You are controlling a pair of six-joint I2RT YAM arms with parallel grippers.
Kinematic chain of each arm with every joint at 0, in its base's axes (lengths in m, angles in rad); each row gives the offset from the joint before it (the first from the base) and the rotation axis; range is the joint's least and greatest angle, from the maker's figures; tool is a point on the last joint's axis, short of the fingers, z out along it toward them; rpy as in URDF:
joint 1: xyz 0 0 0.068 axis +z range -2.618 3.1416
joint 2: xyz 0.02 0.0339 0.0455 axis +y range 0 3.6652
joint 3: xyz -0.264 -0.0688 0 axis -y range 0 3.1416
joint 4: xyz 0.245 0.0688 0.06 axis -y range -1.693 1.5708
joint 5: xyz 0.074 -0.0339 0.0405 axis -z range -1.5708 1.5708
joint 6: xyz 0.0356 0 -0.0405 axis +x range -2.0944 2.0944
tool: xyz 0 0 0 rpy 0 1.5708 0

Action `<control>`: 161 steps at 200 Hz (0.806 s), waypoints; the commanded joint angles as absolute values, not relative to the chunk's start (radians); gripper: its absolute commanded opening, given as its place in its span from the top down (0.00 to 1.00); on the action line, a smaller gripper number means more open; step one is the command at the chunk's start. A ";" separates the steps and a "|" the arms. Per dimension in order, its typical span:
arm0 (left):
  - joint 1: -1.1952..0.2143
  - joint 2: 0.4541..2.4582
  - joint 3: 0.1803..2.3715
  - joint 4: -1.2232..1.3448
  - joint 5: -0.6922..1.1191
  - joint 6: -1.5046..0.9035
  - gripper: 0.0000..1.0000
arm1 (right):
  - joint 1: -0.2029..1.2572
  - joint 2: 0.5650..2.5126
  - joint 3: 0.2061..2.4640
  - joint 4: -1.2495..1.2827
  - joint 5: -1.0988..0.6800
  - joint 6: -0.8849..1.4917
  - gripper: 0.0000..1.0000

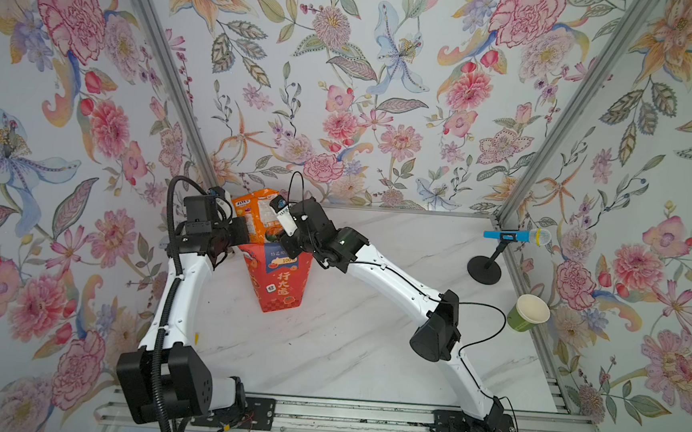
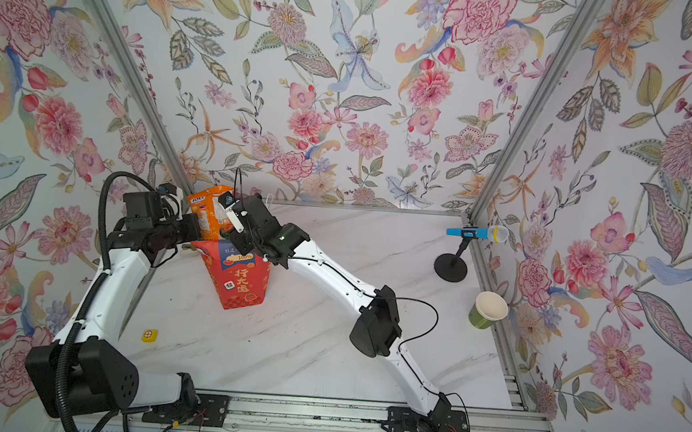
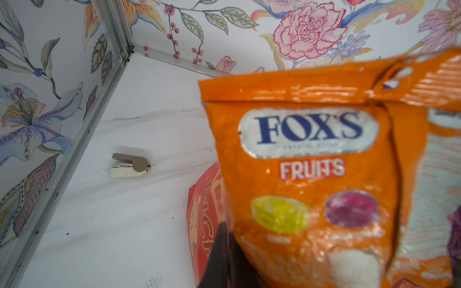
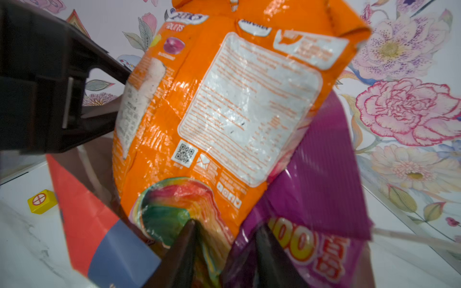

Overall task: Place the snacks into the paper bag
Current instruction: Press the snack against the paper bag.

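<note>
My left gripper should soon let go of the bag's rim (image 1: 242,245) while my right gripper presses on the packet (image 1: 255,213), because the lower part of the orange packet is already inside the bag's opening and the rim no longer needs to be held for it.
The red paper bag (image 1: 283,283) (image 2: 244,281) stands upright on the marble table, left of the middle. An orange FOX'S FRUITS packet (image 1: 252,214) (image 3: 311,174) (image 4: 224,99) sticks up out of its mouth. Beside it a purple "100" packet (image 4: 324,174) shows in the right wrist view. My left gripper (image 1: 249,235) (image 3: 225,229) is at the bag's left rim, jaws shut together on the rim, against the red wall (image 3: 202,212). My right gripper (image 1: 282,237) (image 4: 225,237) is at the bag's mouth. Its jaws stand apart, with the orange packet's lower end and the purple packet's edge between them.
A blue microphone on a black stand (image 1: 514,236) and a green paper cup (image 1: 528,313) stand by the right wall. A beige stapler (image 3: 129,165) lies behind the bag near the back left corner. A small yellow block (image 2: 149,334) lies front left. Metal posts frame the walls.
</note>
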State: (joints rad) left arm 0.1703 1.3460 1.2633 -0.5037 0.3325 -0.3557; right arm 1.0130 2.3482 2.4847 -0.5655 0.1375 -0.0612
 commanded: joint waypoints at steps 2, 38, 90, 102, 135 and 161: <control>0.172 1.288 1.273 -0.404 0.370 -0.339 0.97 | 1.015 2.419 2.478 -0.654 0.199 -0.097 0.59; 0.172 1.289 1.274 -0.406 0.368 -0.336 0.97 | 1.010 2.364 2.452 -0.669 0.064 -0.074 0.60; 0.174 1.285 1.275 -0.404 0.363 -0.337 0.92 | 0.976 2.229 2.464 -0.593 -0.037 -0.018 0.57; 0.174 1.285 1.275 -0.405 0.361 -0.340 0.90 | 0.967 2.220 2.474 -0.568 -0.046 0.000 0.57; 0.179 1.287 1.276 -0.409 0.346 -0.350 0.86 | 0.960 2.255 2.522 -0.526 -0.021 0.018 0.57; 0.178 1.287 1.284 -0.421 0.329 -0.351 0.82 | 0.960 2.321 2.578 -0.514 0.004 0.014 0.58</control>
State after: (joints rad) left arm 0.1703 1.3403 1.2629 -0.4931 0.3317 -0.3557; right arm 0.9585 2.2650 2.5195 -0.5457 -0.0154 -0.0044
